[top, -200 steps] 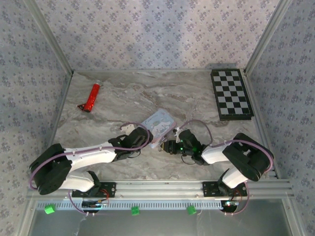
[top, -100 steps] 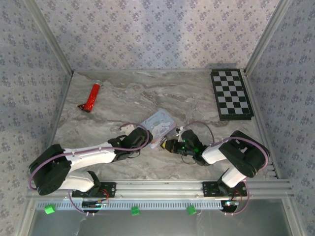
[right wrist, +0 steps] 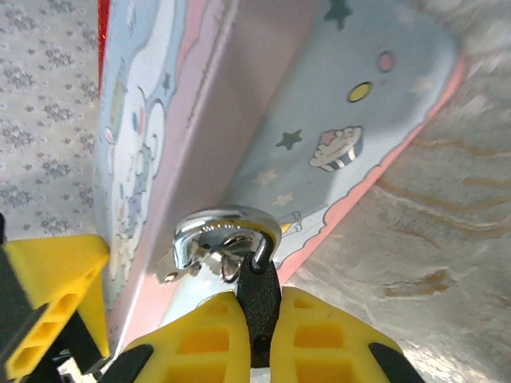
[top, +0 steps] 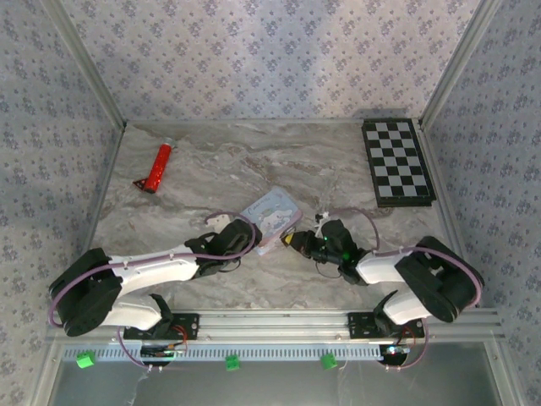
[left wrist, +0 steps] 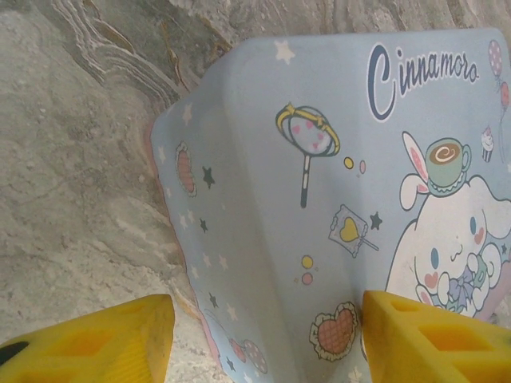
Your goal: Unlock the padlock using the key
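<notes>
The shackle's loose end (right wrist: 182,263) is away from the padlock's body, so the robot's right gripper should keep pulling the padlock off the tin's clasp (right wrist: 227,257) and let go of it beside the tin.
A pastel cartoon tin (top: 272,211) lies mid-table. On its near side hangs the padlock (right wrist: 259,311), a tiny black body with a silver shackle (right wrist: 219,227) looped through the tin's clasp. My right gripper (right wrist: 259,299) is shut on the black body, a yellow finger pressed to each side. From above, the right gripper (top: 292,240) sits at the tin's near right corner. My left gripper (left wrist: 267,335) is open and straddles a corner of the tin (left wrist: 319,159). One fingertip (left wrist: 88,343) stands over bare table, apart from the tin's rim. The key is out of view.
A red tube (top: 157,167) lies at the far left. A folded checkerboard (top: 397,161) rests at the far right. Patterned walls and metal posts enclose the marble table (top: 211,161). A metal rail (top: 279,321) runs along the near edge.
My right gripper has shut on the padlock and edged up towards the tin's corner. The right arm's elbow has swung out to the right. The left arm and the tin stay put.
</notes>
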Robot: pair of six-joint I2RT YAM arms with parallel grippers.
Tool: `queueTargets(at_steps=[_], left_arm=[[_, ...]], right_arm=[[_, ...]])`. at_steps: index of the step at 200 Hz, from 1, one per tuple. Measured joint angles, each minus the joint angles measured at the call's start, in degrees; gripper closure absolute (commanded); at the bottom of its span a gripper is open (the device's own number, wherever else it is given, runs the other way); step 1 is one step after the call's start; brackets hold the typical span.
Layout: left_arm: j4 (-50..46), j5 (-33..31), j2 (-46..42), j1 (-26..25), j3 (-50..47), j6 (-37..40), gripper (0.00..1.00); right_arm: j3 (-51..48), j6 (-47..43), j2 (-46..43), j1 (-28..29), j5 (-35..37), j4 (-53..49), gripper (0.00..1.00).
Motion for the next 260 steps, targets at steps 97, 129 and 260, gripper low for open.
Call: queueTargets(at_steps=[97,129,260], left_arm=[[-7.80,7.69,-6.25,11.23,1.03,17.73,0.29],[-9.33,7.74,-19.28,16.20,-2.56,23.06,0.25],[-22.29,4.55,-42.12,31.21,-7.76,36.46,0.11]], right_arm=[[5.18,-15.80,-19.80,-13.64,0.85,-41.88,1.00],[5.16,-20.98,-20.11,-19.71,-2.99,-48.83,1.00],[3.21,-27.19,-19.78,-30.08,-10.25,-54.66,0.66]])
